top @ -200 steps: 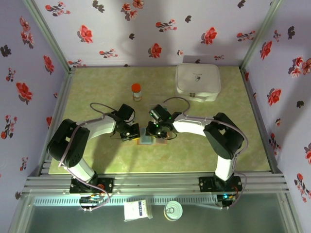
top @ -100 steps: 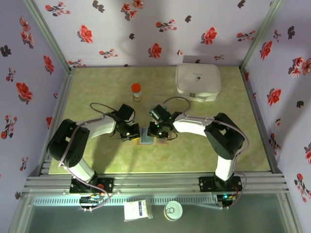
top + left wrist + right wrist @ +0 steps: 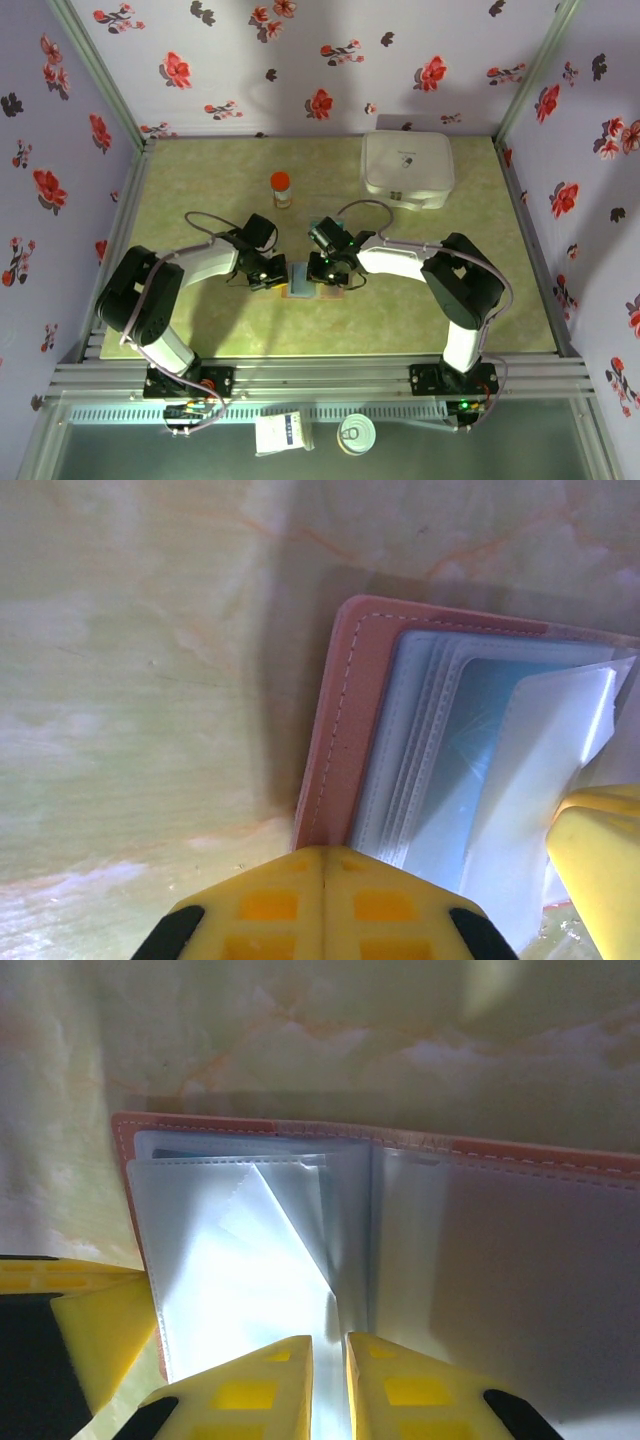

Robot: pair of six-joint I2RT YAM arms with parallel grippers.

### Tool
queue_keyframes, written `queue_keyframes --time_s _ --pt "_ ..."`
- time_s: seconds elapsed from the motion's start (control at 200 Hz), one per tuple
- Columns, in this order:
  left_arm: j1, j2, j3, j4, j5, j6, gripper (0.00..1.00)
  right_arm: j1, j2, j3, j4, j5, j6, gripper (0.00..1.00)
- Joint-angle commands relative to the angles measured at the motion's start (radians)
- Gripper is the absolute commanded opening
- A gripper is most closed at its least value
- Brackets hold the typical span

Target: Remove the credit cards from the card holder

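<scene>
My left gripper should leave the edge of the card holder's cover and turn the clear sleeve leaf past the card holder's fold, because the leaf stands half-turned over the teal credit card.
The card holder lies open on the green table between my two grippers. In the left wrist view its brown stitched cover frames a stack of clear sleeves, and a teal credit card shows through them. My left gripper is shut, its tip resting at the cover's near edge. My right gripper is closed on a thin clear sleeve leaf near the holder's fold. A dark sliver of card peeks out at the sleeve tops. From above, the left gripper and right gripper flank the holder.
A white rounded case stands at the back right. A small orange-capped bottle stands behind the grippers. Flowered walls close in the table on three sides. A small box and a can lie below the front rail.
The right gripper has shifted slightly with the sleeve, and the holder's left half now looks grey-blue from above rather than teal. The left arm has stayed put.
</scene>
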Motion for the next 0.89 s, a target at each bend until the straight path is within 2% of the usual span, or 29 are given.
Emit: queue_keyframes --time_s 0.0,0.235,0.525,0.89 --pt "0.009 -0.050 0.011 -0.036 -0.019 0.015 0.05 0.000 -0.029 -0.020 -0.014 0.025 -0.010 0.17" --pt "0.008 -0.127 0.032 -0.042 0.003 -0.015 0.07 -0.004 -0.028 -0.028 -0.009 0.027 -0.007 0.17" --pt "-0.010 -0.089 0.004 0.086 0.082 -0.083 0.24 -0.005 -0.034 -0.036 0.001 0.024 -0.004 0.16" --pt "-0.037 -0.014 -0.020 0.156 0.104 -0.106 0.25 -0.004 -0.045 -0.048 0.008 0.020 -0.002 0.16"
